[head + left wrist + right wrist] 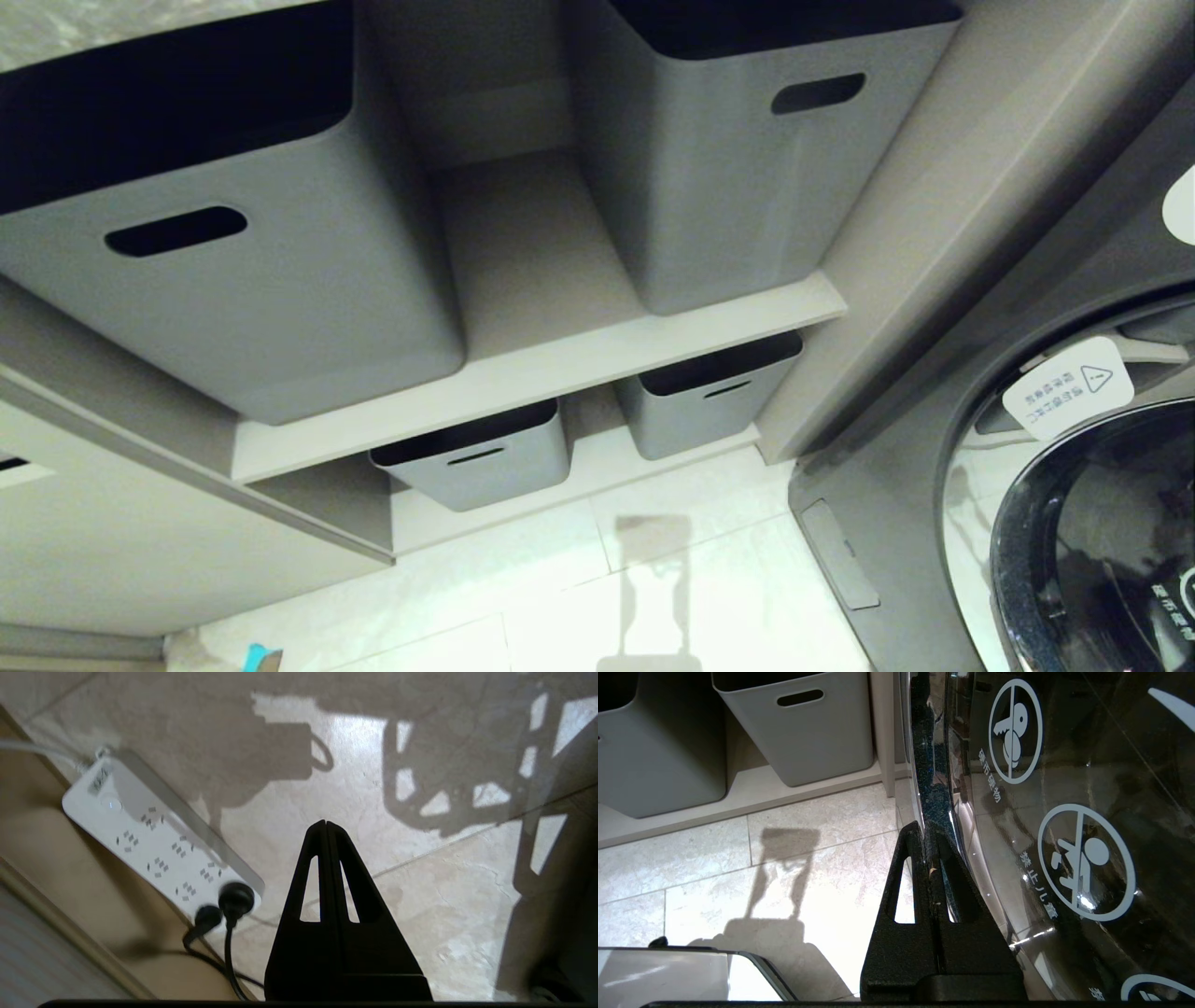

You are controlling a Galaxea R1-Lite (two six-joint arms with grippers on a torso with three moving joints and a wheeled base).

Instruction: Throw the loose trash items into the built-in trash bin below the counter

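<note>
I go on moving my empty left gripper toward the teal scrap [259,657] until its fingers can open near the scrap, because the scrap lies on clear tiled floor [325,637].
Neither arm shows in the head view. My left gripper [326,823] is shut with nothing in it and points down at the pale tiled floor [420,914]. The right gripper [927,828] is shut and empty too, hanging low next to the washing machine door [1064,812]. A small teal scrap [254,657] peeks in at the bottom edge of the head view; I cannot tell what it is. A strip of the marbled counter [75,28] shows at the top left. The built-in trash bin is not recognisable; a beige cabinet front [140,551] fills the lower left.
Grey storage boxes with slot handles [280,308] [709,187] stand on an upper shelf, and two smaller-looking ones [476,457] [705,397] stand below. The washing machine [1074,523] is at the right. A white power strip [154,844] with two black plugs lies near the left gripper.
</note>
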